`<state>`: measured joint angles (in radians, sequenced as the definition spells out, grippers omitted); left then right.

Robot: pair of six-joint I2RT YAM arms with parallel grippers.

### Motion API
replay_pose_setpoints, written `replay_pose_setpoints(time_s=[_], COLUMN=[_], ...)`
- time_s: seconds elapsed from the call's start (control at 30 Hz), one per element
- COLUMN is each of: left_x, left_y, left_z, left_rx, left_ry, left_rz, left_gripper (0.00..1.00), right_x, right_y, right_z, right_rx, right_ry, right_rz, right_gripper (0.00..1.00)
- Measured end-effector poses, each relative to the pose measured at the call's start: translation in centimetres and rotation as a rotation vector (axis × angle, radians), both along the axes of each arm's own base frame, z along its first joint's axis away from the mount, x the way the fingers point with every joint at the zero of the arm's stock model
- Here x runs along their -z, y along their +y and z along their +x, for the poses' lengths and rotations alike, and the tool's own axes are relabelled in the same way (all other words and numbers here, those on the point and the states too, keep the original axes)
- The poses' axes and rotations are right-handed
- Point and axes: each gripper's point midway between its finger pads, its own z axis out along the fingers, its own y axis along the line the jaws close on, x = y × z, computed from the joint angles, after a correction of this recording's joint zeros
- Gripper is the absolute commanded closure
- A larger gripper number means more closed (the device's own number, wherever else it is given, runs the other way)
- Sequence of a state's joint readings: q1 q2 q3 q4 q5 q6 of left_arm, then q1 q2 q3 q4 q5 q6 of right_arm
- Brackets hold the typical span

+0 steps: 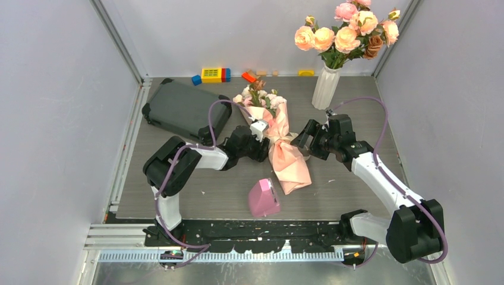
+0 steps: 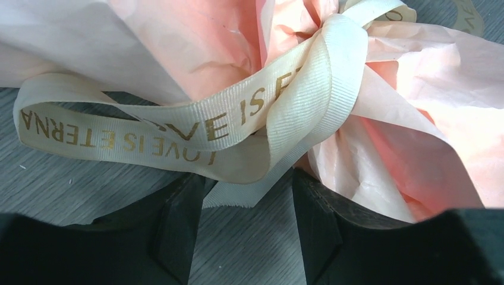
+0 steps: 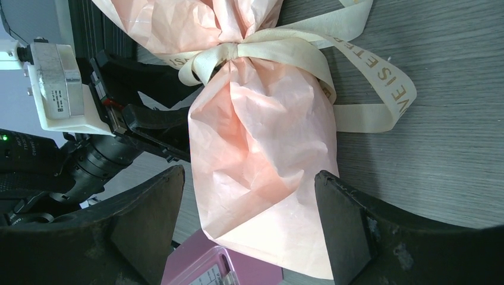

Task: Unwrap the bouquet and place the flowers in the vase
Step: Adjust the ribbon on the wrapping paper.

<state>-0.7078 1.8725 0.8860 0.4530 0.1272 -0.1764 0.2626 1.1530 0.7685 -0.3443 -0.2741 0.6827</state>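
Observation:
The cut ribbon tail is loose inside my left gripper's open fingers. Next, I pinch it close under the ribbon's loop before I pull it away from the bouquet.
The bouquet lies on the table in pale pink paper, its small flowers pointing to the back. A beige ribbon printed in gold is tied round its waist. My left gripper is at the bow from the left. It is open, and the cut ribbon tail lies loose between its fingers. My right gripper is open on the bouquet's right side. In the right wrist view, its wide fingers frame the lower paper without pinching it. The white ribbed vase stands upright at the back right.
A cluster of large peach roses fills the vase. A small pink box sits just left of the bouquet's foot. A dark grey case lies at the back left, and coloured toy blocks line the back wall.

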Motion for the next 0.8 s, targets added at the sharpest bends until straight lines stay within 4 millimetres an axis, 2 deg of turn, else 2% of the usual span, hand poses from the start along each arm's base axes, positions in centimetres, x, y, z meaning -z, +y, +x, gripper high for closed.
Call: replay_pose_setpoints(time_s=[0.23,0.6,0.8], left_x=[0.0,0.2,0.4], left_y=[-0.8,-1.4,-1.0], left_z=[0.8,0.7,0.4], left_rx=[0.002,0.013,-0.024], left_ry=[-0.02,-0.029,-0.013], left_rz=[-0.011,-0.016,-0.042], left_gripper=[0.44,0.98,1.0], right_x=[0.0,0.2,0.2], right_y=[0.1,0.3,0.2], right_z=[-0.1,0.0,0.1], right_rx=[-0.006,-0.014,-0.025], right_ry=[-0.001,0.004,-0.009], right_rz=[0.001,0.0,-0.008], right_gripper=[0.15,0.15,0.15])
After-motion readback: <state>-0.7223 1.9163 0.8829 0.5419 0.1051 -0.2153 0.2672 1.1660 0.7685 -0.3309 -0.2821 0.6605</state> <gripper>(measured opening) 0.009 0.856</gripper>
